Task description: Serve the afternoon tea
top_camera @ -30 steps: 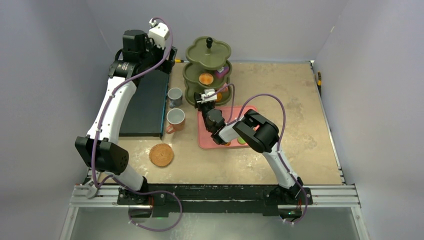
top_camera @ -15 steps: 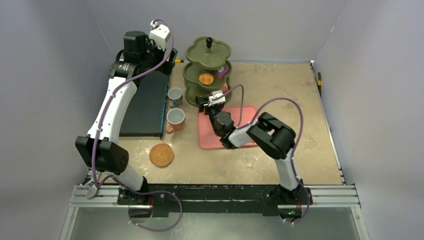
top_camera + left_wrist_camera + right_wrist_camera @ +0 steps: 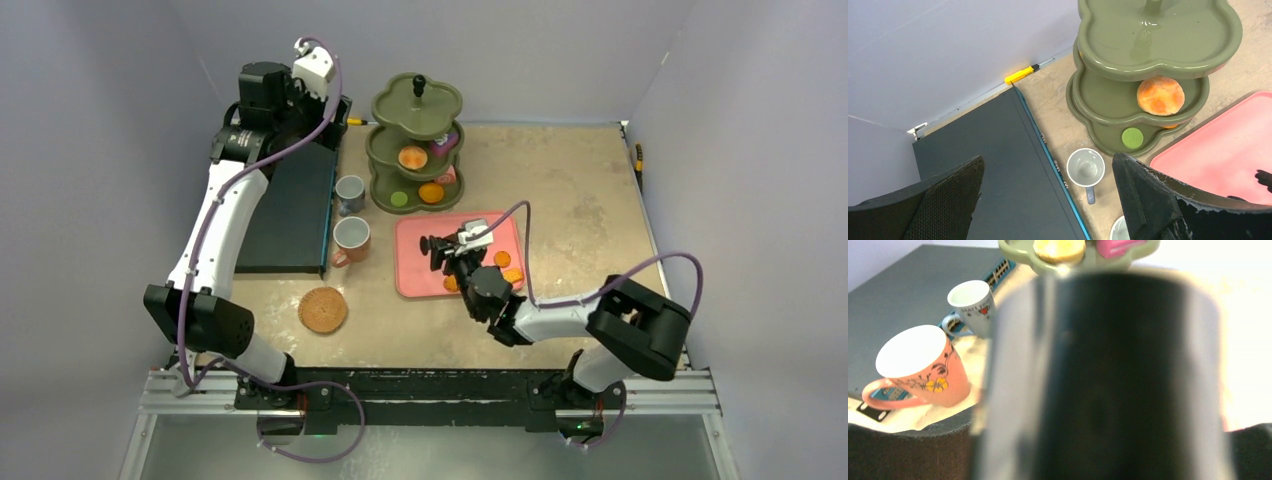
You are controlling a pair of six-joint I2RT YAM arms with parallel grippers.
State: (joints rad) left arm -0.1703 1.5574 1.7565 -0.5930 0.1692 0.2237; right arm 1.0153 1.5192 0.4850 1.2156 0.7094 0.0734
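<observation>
The orange sweet lies free at the pink tray's front edge, so I should now lower the black tongs with my right gripper until they close around it.
A green three-tier stand holds an orange round and a pink cake slice on its middle tier. Its bottom tier has a second orange round and a green round. The grey mug and orange mug stand left of it. My right gripper hovers over the pink tray, open around black tongs that fill the right wrist view. My left gripper hangs open high above the grey mug.
Orange sweets lie on the pink tray beside the right gripper. A black box runs along the left side, next to the mugs. A round woven mat lies near the front.
My right arm has pulled back from the stand's bottom tier toward the front right, over the pink tray, with the tongs. An orange round now lies on that tier. The left arm barely moved.
</observation>
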